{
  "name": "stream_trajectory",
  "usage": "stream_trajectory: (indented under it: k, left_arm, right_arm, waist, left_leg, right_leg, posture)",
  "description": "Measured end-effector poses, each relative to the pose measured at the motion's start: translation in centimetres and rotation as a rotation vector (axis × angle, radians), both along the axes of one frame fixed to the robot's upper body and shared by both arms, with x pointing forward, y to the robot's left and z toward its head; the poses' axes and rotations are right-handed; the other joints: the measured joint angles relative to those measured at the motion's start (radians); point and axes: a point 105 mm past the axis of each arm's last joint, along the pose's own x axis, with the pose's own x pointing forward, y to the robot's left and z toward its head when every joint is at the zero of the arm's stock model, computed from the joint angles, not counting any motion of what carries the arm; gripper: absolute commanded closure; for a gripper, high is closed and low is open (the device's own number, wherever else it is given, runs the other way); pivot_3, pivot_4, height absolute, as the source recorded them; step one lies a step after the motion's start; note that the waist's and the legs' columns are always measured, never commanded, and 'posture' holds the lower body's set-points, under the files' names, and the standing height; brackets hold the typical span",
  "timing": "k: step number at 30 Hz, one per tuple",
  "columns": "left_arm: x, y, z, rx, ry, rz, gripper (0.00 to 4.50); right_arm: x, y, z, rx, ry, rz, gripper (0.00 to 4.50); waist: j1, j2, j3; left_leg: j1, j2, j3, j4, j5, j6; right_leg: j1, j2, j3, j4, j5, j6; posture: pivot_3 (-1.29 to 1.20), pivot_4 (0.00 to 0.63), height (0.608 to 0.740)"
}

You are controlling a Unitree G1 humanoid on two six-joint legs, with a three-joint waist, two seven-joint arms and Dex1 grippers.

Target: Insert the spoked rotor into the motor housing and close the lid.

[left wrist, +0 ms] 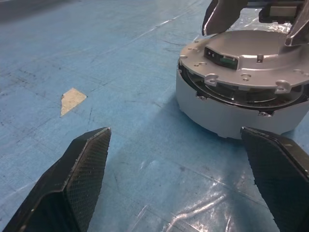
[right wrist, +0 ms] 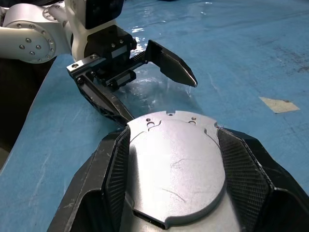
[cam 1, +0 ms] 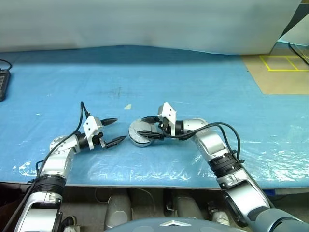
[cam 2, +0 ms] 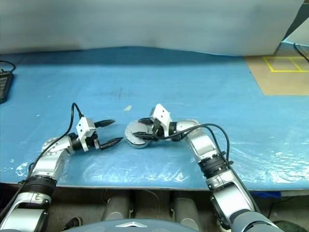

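Observation:
The lid sits slanted over a dark gap (left wrist: 227,92) on the motor housing, so next my right gripper regrips the lid before my left gripper presses the lid's rim (right wrist: 150,122) down.
The grey motor housing (left wrist: 231,116) stands on the blue table cover, just left of centre. The round grey lid (left wrist: 246,58) rests on top of it, smooth face up, with a thin dark gap under its rim. The spoked rotor is hidden. My right gripper (cam 1: 146,128) reaches in from the right and is open, its fingers (right wrist: 111,169) flanking the lid (right wrist: 174,169) closely on both sides. Whether they touch it I cannot tell. My left gripper (cam 1: 119,129) is open and empty, a short way left of the housing (cam 1: 137,141) and pointing at it.
A small beige scrap of tape (cam 1: 127,107) lies just behind the housing. A black device (cam 1: 2,82) sits at the far left edge. A brown board with yellow lines (cam 1: 285,72) lies at the back right. The table's front edge (cam 1: 145,181) runs close below both arms.

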Motion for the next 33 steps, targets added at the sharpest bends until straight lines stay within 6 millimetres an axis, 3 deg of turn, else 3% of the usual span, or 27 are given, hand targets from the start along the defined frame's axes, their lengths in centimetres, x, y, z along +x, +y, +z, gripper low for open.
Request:
stream_trajectory:
  k: [3, 29, 33]
  left_arm:
    - [-0.08, 0.01, -0.04, 0.001, 0.002, 0.0, 0.0]
    - [-0.26, 0.49, -0.14, 0.016, 0.009, 0.011, 0.0]
    - [-0.21, 0.53, -0.12, 0.015, 0.007, 0.018, 0.0]
  right_arm:
    - [0.01, -0.12, -0.34, -0.016, 0.001, -0.008, 0.01]
    - [0.6, 0.4, -0.68, -0.031, -0.054, -0.028, 0.01]
    - [0.55, 0.43, -0.71, -0.031, -0.052, -0.022, 0.92]
  waist:
    - [0.001, 0.0, 0.0]
    - [-0.001, 0.0, 0.0]
    - [-0.001, 0.0, 0.0]
  left_leg:
    - [0.0, 0.0, 0.0, 0.0, 0.0, 0.0]
    - [0.001, 0.0, 0.001, 0.0, 0.0, 0.0]
    - [0.001, 0.0, 0.001, 0.0, 0.0, 0.0]
  right_leg:
    - [0.0, 0.0, 0.0, 0.0, 0.0, 0.0]
    - [0.001, 0.0, 0.0, 0.001, 0.0, 0.0]
    - [0.001, 0.0, 0.0, 0.001, 0.0, 0.0]
  posture:
    - [0.0, 0.15, 0.74]
    - [0.0, 0.15, 0.74]
    - [0.0, 0.15, 0.74]
